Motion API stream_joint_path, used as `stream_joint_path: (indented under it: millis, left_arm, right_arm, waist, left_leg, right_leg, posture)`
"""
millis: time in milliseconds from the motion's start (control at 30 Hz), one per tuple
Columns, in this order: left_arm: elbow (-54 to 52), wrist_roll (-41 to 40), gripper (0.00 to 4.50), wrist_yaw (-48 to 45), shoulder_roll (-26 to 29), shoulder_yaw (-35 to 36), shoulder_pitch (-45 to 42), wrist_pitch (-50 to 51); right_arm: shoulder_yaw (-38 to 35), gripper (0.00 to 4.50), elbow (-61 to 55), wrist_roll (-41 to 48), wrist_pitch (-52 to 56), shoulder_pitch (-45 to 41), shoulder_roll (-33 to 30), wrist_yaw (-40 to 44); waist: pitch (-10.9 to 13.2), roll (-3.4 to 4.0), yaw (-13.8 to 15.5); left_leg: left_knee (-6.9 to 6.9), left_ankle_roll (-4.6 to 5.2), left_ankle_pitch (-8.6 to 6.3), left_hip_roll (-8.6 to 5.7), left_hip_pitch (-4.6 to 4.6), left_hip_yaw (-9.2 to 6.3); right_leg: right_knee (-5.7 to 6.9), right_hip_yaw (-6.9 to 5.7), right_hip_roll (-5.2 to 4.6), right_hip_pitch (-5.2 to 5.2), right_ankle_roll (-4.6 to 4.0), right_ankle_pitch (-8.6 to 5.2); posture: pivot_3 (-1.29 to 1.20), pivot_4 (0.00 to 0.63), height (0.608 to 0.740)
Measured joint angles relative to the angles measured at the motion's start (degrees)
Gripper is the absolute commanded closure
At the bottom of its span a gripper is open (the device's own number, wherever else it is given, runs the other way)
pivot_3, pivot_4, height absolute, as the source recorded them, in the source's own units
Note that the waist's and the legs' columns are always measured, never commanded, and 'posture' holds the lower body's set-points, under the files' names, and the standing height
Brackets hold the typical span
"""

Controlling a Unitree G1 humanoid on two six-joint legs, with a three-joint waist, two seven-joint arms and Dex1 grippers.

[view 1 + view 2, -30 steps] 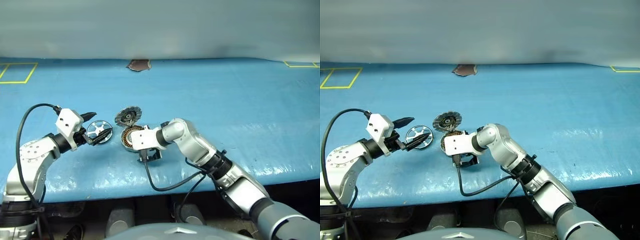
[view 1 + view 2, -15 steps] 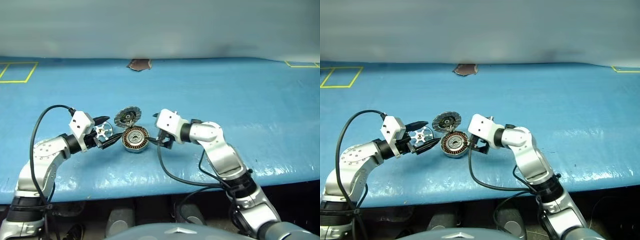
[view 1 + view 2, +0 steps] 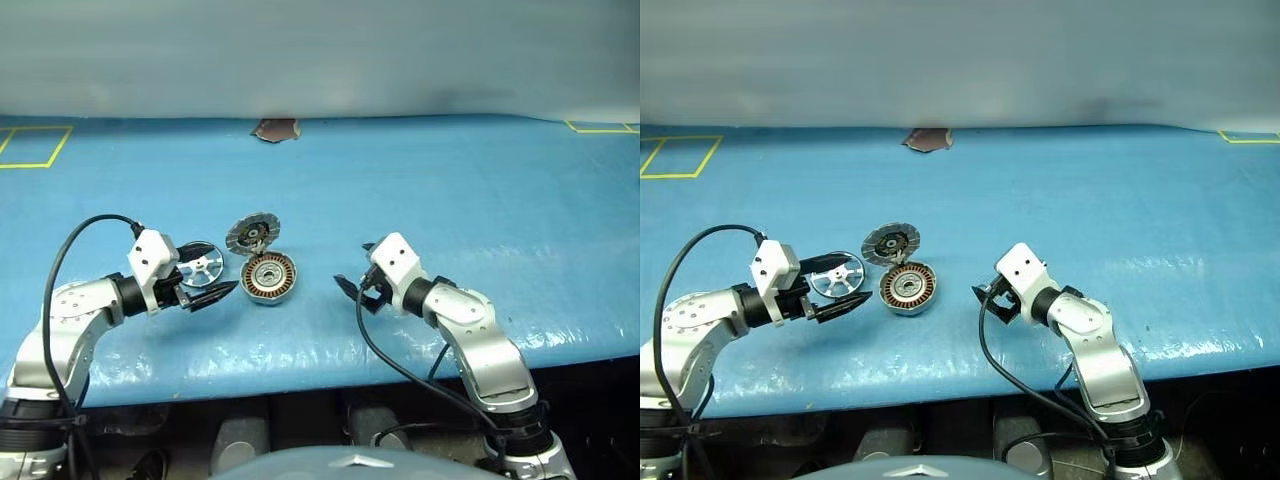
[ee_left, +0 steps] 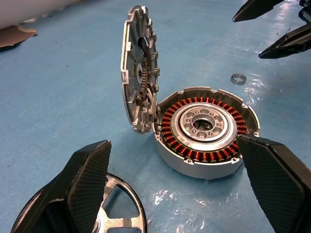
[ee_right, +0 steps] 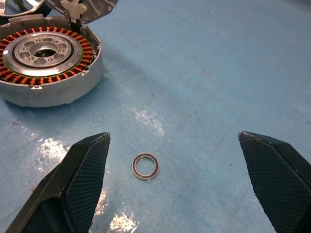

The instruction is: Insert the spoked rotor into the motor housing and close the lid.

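Observation:
The small metal ring [image 5: 145,166] seems almost as wide as the housing's centre hole [image 5: 45,52], so I expect the ring to get stuck there at a tilt when I lower it.
The motor housing [image 3: 269,277] sits on the blue table with its copper windings showing. Its hinged lid [image 3: 253,235] stands open on the far side, and it is upright in the left wrist view [image 4: 138,82]. The spoked rotor [image 3: 200,268] lies to the left of the housing, between the fingers of my open left gripper [image 3: 216,267]. One finger [image 4: 85,179] overlaps its rim [image 4: 121,213]; I cannot tell if they touch. My right gripper [image 3: 350,288] is open and empty, a short way right of the housing and pointing at it.
A small loose metal ring [image 5: 145,166] lies on the table between the housing and the right gripper. A brown patch [image 3: 277,129] marks the far edge. Yellow tape squares [image 3: 35,145] sit at the far corners.
The right arm has swung to the right, off the housing, which now shows in full. The left gripper has stayed by the rotor, turning a little.

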Motion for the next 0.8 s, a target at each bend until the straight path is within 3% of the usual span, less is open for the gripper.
stream_joint_path:
  millis: [533, 633, 733, 800]
  left_arm:
    - [0.0, 0.09, 0.0, -0.66, 0.0, -0.6, -0.86, 0.05]
    - [0.0, 0.2, 0.0, -1.31, 0.42, -1.02, -1.17, 0.06]
    - [0.0, 0.24, 0.0, -1.51, 0.46, -1.48, -1.21, 0.06]
    - [0.0, 0.25, 0.0, -1.55, 0.43, -2.14, -1.18, 0.06]
  right_arm:
    - [2.25, 0.04, 8.93, 2.57, -1.26, 0.99, 2.96, -7.63]
    - [2.23, 0.69, 10.11, 3.46, -1.94, 0.9, 3.46, -8.07]
    - [2.28, 1.65, 10.55, 3.76, -2.54, 0.89, 3.61, -8.66]
    - [2.28, 1.65, 10.63, 3.93, -2.57, 0.86, 3.59, -8.9]
  waist:
    - [0.0, -0.02, 0.03]
    - [0.0, -0.02, -0.04]
    - [0.0, -0.02, 0.0]
    - [0.0, -0.02, 0.02]
  left_leg:
    - [0.01, 0.0, 0.0, 0.0, 0.0, 0.0]
    - [0.01, 0.0, 0.0, 0.01, 0.03, 0.01]
    - [0.02, 0.0, 0.0, 0.0, 0.03, 0.01]
    - [0.02, 0.0, 0.0, 0.0, 0.02, 0.01]
  right_leg:
    - [-0.01, 0.0, 0.0, 0.02, 0.0, 0.0]
    - [0.0, 0.01, 0.01, 0.03, 0.0, 0.0]
    - [0.0, 0.01, 0.01, 0.04, 0.01, 0.0]
    - [-0.01, 0.01, 0.0, 0.05, 0.01, 0.0]
  posture:
    - [0.0, 0.15, 0.74]
    - [0.0, 0.15, 0.74]
    - [0.0, 0.15, 0.74]
    - [0.0, 0.15, 0.74]
